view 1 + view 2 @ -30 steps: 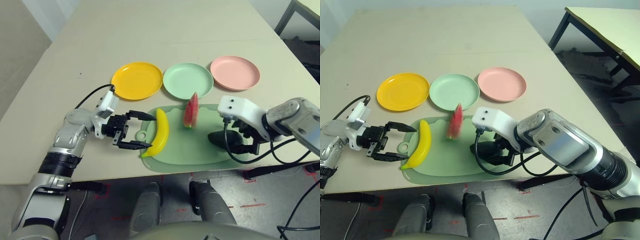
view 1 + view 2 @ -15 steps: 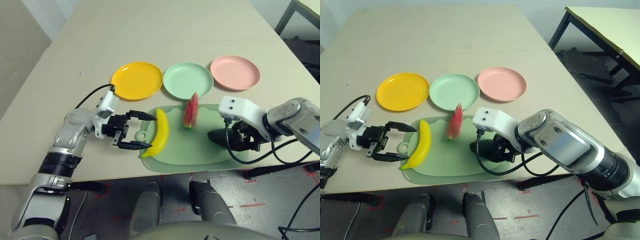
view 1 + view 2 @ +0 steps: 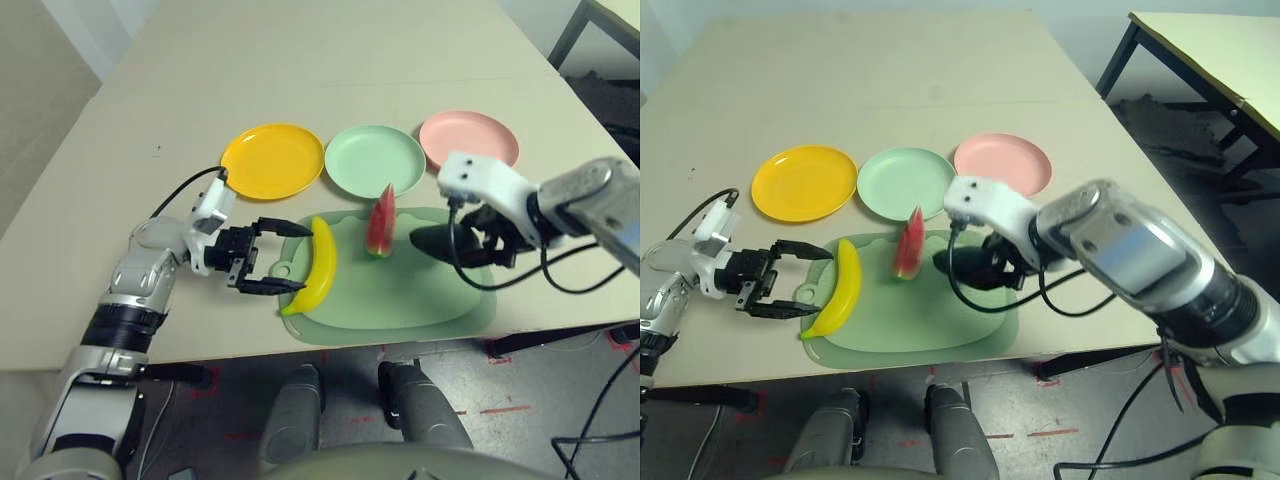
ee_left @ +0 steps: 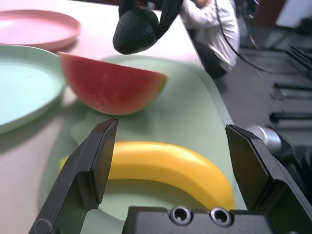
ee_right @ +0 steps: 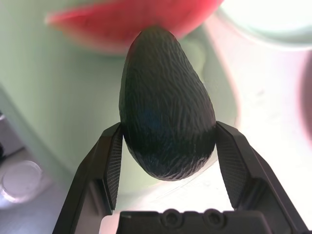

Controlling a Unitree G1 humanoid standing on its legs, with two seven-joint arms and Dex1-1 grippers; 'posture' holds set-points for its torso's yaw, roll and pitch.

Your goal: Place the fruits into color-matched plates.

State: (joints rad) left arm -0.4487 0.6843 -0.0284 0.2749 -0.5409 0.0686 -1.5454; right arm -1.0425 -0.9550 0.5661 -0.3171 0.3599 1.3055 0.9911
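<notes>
The avocado's wide end (image 5: 168,139) is between my fingers and the mint green plate (image 3: 375,160) is empty, so my right gripper keeps going toward that plate and lets go there.
My right gripper (image 5: 166,146) is shut on the dark green avocado (image 5: 165,127) and holds it off the mat, just right of the watermelon wedge (image 3: 380,222). The wedge stands on its rind at the far side of the pale green cutting mat (image 3: 400,295). The yellow banana (image 3: 316,266) lies on the mat's left part. My left gripper (image 3: 268,259) is open just left of the banana, its fingers (image 4: 92,165) spread on either side of the fruit's near end without touching it. Beyond the mat stand the yellow plate (image 3: 273,160), the mint green plate (image 3: 372,160) and the pink plate (image 3: 466,137), all bare.
The mat's ring handle (image 3: 284,271) lies between my left gripper and the banana. A black cable (image 3: 180,195) loops from my left wrist. The table's front edge runs just below the mat. A second table (image 3: 1220,60) stands off to the right.
My right gripper has lifted the avocado off the mat and carried it up and away, toward the plates. My left gripper and the banana have stayed put.
</notes>
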